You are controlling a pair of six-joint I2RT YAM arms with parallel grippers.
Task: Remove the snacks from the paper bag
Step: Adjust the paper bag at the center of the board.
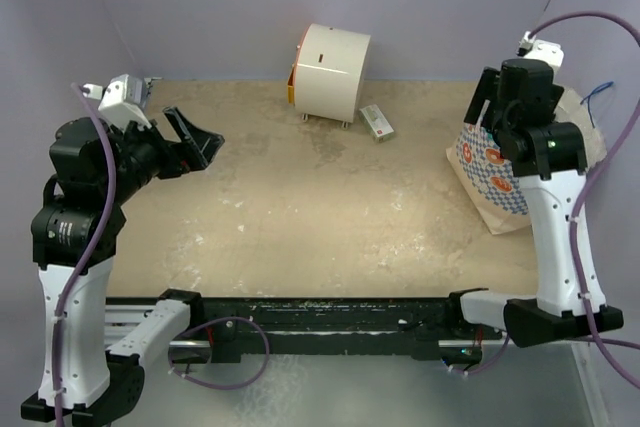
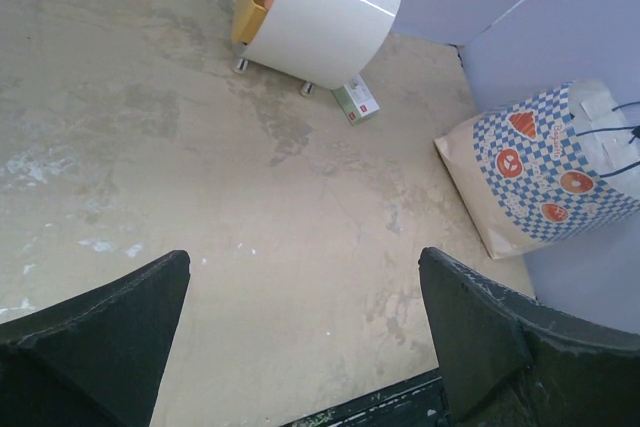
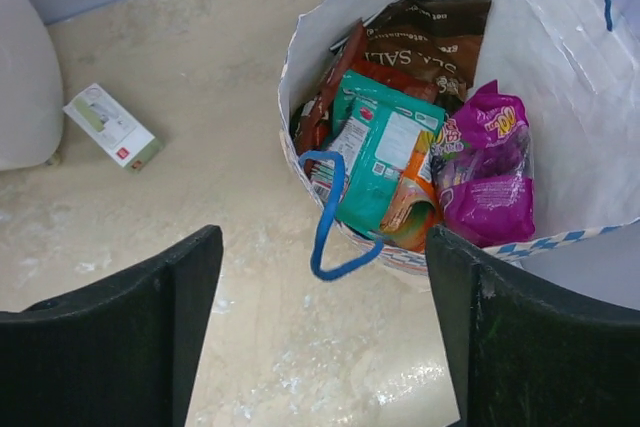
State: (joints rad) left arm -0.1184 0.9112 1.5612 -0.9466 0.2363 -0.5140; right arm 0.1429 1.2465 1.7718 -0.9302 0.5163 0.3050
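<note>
The paper bag [image 1: 492,175] stands next to the side wall, a long way from my left gripper. I should first use my right gripper to pull it toward the middle by the blue string handle [image 3: 322,235].
The paper bag [image 1: 492,172], white with blue checks and orange-red logos, lies at the table's far right; it also shows in the left wrist view [image 2: 540,182]. In the right wrist view its open mouth [image 3: 560,57] faces me with snacks inside: a dark brown chips bag [image 3: 430,32], a teal packet [image 3: 385,152], an orange one [image 3: 410,212] and a purple one [image 3: 492,162]. A blue string handle [image 3: 328,217] hangs over the rim. My right gripper [image 3: 325,332] is open and empty, just above the bag's mouth. My left gripper [image 2: 300,337] is open and empty at the far left.
A white cylindrical appliance [image 1: 330,72] with an orange side lies at the back centre. A small white box [image 1: 377,121] lies beside it, also visible in the right wrist view [image 3: 110,127]. Walls close the table behind and on the right.
</note>
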